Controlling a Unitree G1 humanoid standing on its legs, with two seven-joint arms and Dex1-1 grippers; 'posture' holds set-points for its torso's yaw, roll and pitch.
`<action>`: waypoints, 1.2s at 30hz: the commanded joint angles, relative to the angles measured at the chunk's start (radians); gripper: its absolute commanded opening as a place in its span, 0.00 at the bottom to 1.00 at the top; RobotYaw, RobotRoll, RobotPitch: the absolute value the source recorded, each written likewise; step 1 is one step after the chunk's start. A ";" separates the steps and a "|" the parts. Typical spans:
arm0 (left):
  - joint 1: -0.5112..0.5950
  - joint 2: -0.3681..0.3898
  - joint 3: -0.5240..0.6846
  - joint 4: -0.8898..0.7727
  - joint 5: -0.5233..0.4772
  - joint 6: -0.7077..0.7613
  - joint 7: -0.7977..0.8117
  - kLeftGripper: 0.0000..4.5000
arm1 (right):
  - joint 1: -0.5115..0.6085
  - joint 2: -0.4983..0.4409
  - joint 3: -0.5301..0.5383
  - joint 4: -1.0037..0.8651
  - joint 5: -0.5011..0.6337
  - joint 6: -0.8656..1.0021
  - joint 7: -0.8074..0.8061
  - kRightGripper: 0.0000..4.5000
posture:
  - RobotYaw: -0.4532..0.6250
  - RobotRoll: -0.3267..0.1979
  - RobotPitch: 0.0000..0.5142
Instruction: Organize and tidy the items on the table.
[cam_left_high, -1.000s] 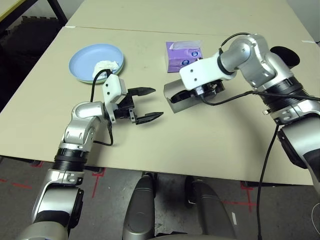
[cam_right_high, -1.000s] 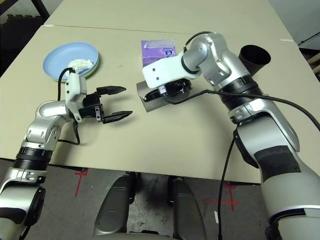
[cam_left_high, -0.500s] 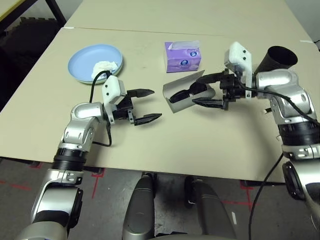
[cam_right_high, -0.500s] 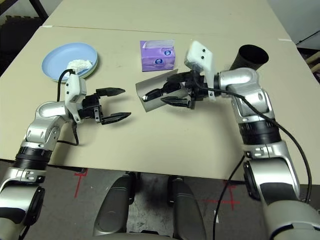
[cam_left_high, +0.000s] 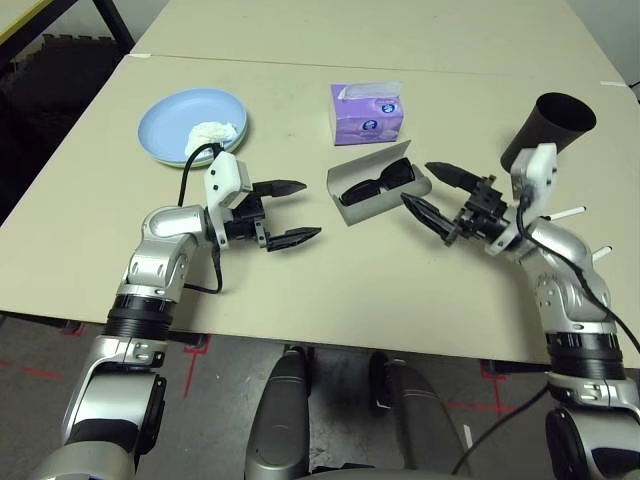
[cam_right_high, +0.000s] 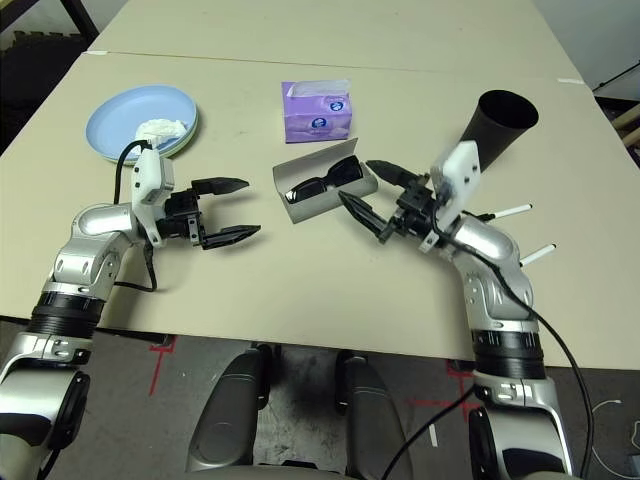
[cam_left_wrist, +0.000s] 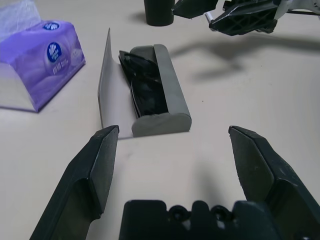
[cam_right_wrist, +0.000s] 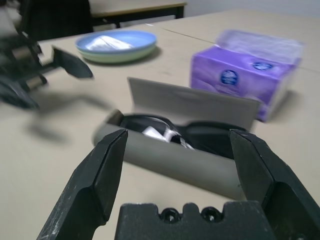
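Observation:
The glasses case's lid is standing up opposite my right gripper, so my left gripper needs to shut its fingers and push the lid over from behind.
A grey glasses case lies open mid-table with black sunglasses inside, its lid standing up. Just right of it my right gripper is open and empty, fingertips pointing at the case. My left gripper hovers open and empty to the case's left. A crumpled tissue wad sits on a light blue plate, stacked on a pale green plate, at the far left. The purple tissue box stands behind the case. A tall black cup stands far right.
The cream table has bare surface in front of both grippers, and its front edge runs close under my forearms. A second tabletop adjoins at the back. Two thin white sticks with dark tips show beside my right forearm.
My right arm has swung out from over the case to its right, fingers still open. The case now shows fully, with the sunglasses inside. The left arm has barely moved.

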 joint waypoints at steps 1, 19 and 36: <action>-0.003 0.006 -0.005 0.023 0.014 -0.016 -0.015 1.00 | 0.000 -0.051 -0.008 0.053 -0.008 -0.090 0.015 1.00 | 0.56 0.62 0.41; -0.181 -0.025 0.030 0.303 0.033 -0.092 -0.008 0.85 | 0.066 -0.144 0.033 -0.081 0.066 0.067 0.014 1.00 | 0.53 0.62 0.41; -0.270 -0.051 0.020 0.517 0.111 -0.281 -0.061 0.00 | 0.098 -0.153 0.025 -0.131 0.106 0.124 -0.010 1.00 | 0.51 0.62 0.41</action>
